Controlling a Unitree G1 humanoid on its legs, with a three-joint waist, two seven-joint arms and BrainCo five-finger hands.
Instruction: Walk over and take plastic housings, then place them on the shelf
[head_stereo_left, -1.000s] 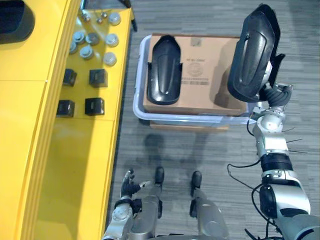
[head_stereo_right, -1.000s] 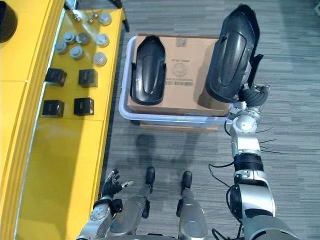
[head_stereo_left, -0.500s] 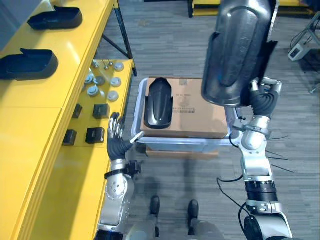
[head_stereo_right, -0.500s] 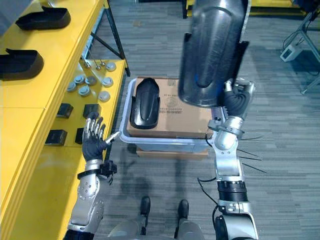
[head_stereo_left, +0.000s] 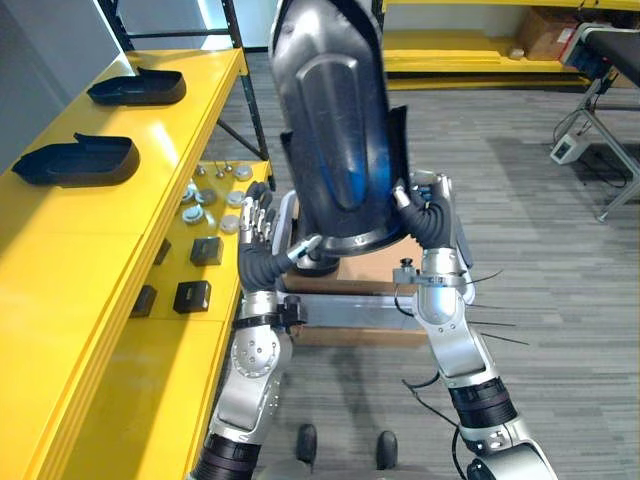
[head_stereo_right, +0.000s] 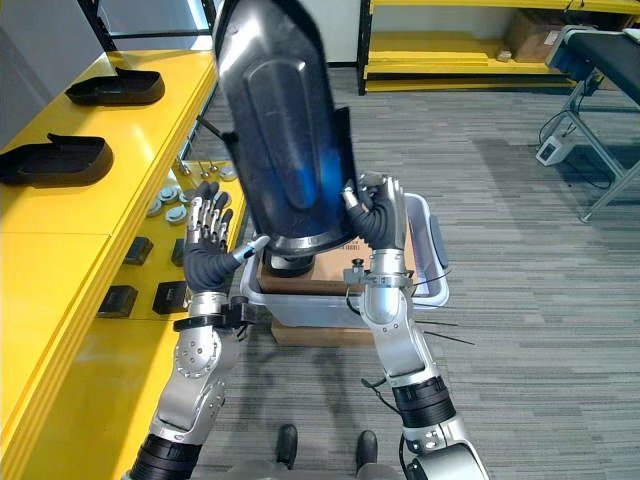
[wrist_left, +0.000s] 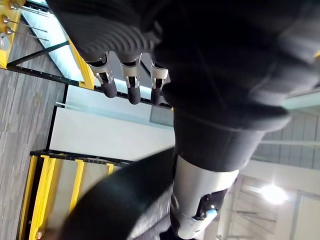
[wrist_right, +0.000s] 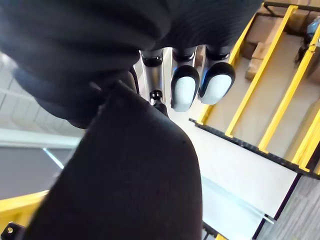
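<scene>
A dark rounded edge (head_stereo_left: 318, 267) is visible below the held housing (head_stereo_left: 343, 140). I should expect another black housing to be on the cardboard box, hidden behind the held one.
A large black plastic housing (head_stereo_left: 335, 130) stands upright in front of me, its glossy outer face toward me. My right hand (head_stereo_right: 378, 215) is shut on its lower right edge. My left hand (head_stereo_left: 262, 245) is raised beside its lower left edge, fingers (wrist_left: 130, 85) straight and spread, thumb (wrist_left: 195, 200) near the rim. In the right wrist view the housing (wrist_right: 135, 175) rises past the curled fingers (wrist_right: 185, 85). Two more black housings (head_stereo_left: 75, 160) (head_stereo_left: 138, 87) lie on the top level of the yellow shelf (head_stereo_left: 60, 250) at the left.
Small black blocks (head_stereo_left: 192, 296) and round silver caps (head_stereo_left: 198, 200) lie on the shelf's lower level. Behind the held housing, a plastic crate (head_stereo_right: 420, 290) with a cardboard box (head_stereo_left: 370, 270) stands on the floor. Yellow racks (head_stereo_left: 480, 60) cross the back; grey carpet (head_stereo_left: 560, 300) spreads to the right.
My right hand has swung the housing left, in front of the crate and nearer the shelf. My left hand has risen to the housing's lower edge. The camera has tilted up.
</scene>
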